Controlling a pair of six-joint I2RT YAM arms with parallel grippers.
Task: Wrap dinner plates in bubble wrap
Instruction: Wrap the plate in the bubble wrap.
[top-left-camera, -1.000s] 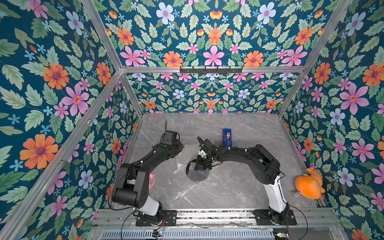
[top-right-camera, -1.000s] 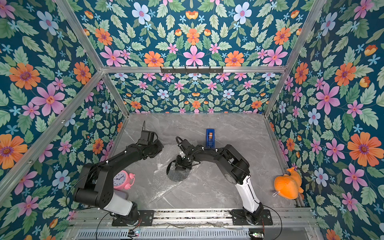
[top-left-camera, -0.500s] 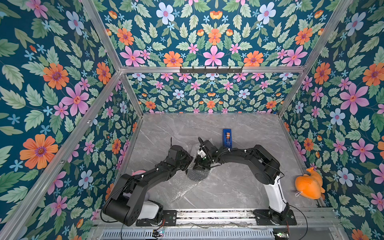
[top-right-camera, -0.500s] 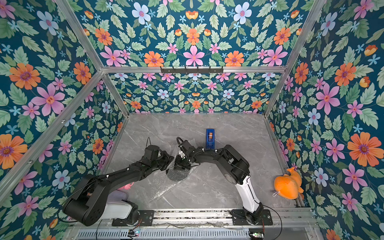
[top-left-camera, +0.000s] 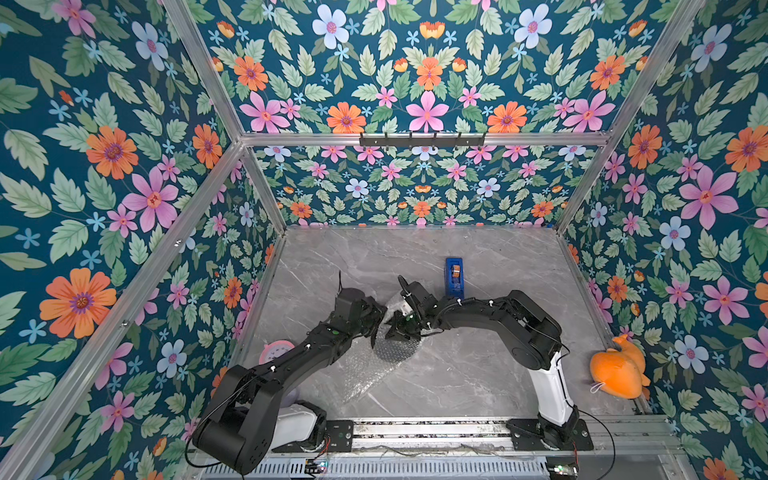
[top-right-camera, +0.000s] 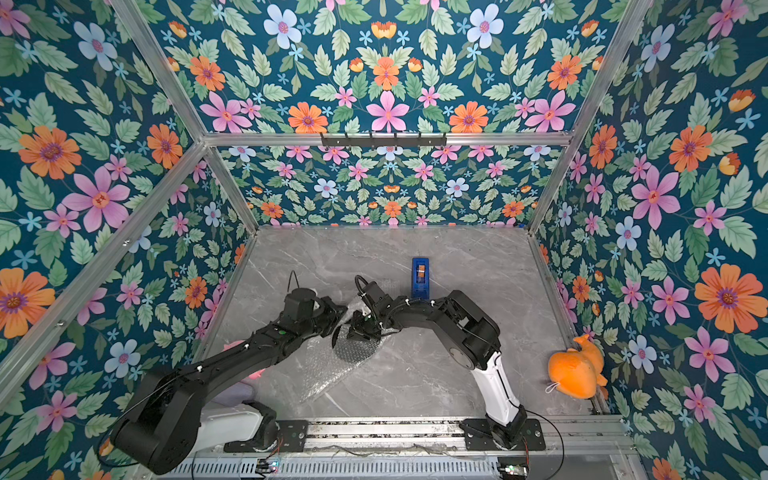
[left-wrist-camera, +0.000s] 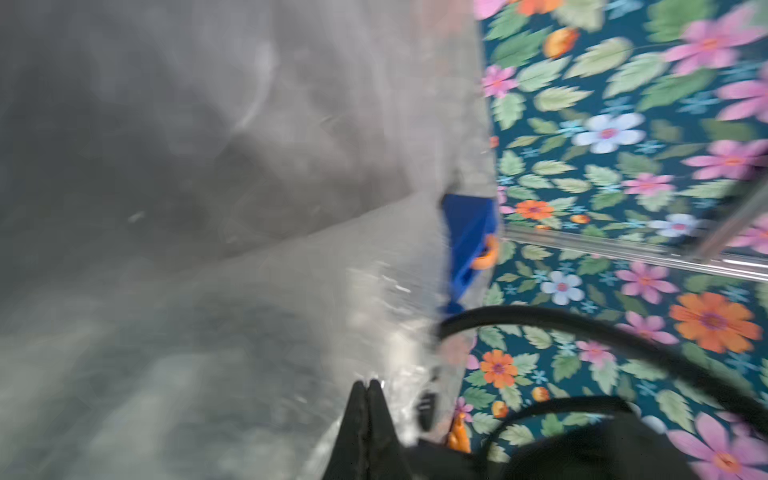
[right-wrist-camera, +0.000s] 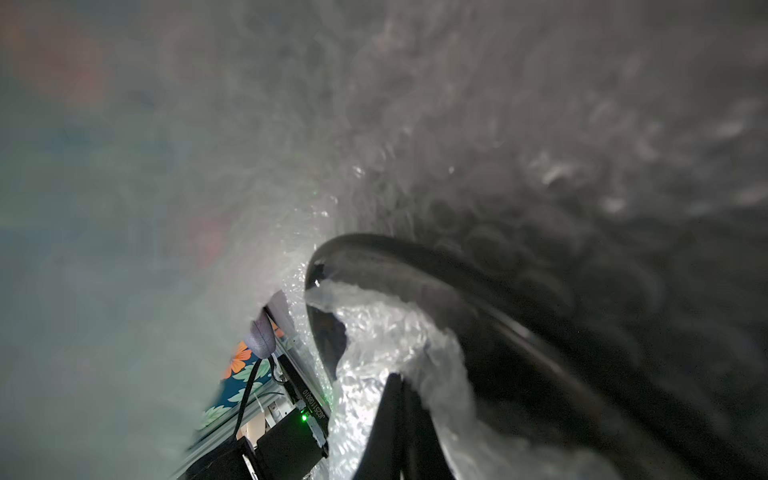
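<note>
The bubble wrap is bunched up at the plate's far rim (right-wrist-camera: 384, 328). My left gripper should hold the bubble wrap down by the plate (top-left-camera: 395, 350) while my right gripper pulls the bubble wrap out.
The black dinner plate (top-left-camera: 395, 352) (top-right-camera: 353, 350) lies mid-table under the bubble wrap (top-left-camera: 360, 374) (top-right-camera: 322, 372). The plate shows dark through the sheet, and its rim (right-wrist-camera: 419, 259) appears in the right wrist view. My left gripper (top-left-camera: 374, 334) (top-right-camera: 336, 332) (left-wrist-camera: 368, 384) is shut on an edge of the wrap (left-wrist-camera: 365, 291), held raised at the plate's left side. A flap of it stands up between the two grippers. My right gripper (top-left-camera: 400, 330) (top-right-camera: 362, 328) (right-wrist-camera: 401, 380) is shut on bunched wrap (right-wrist-camera: 374, 332) at the plate's far rim.
A blue tape dispenser (top-left-camera: 454, 276) (top-right-camera: 420, 276) (left-wrist-camera: 469, 241) stands just behind the right arm. A pink alarm clock (top-left-camera: 276, 351) sits by the left wall under the left arm. An orange plush toy (top-left-camera: 619, 368) (top-right-camera: 575, 368) lies at the right wall.
My left arm has swung from the back left towards the centre, bringing the wrap's edge up beside the plate. The right gripper has stayed almost where it was.
</note>
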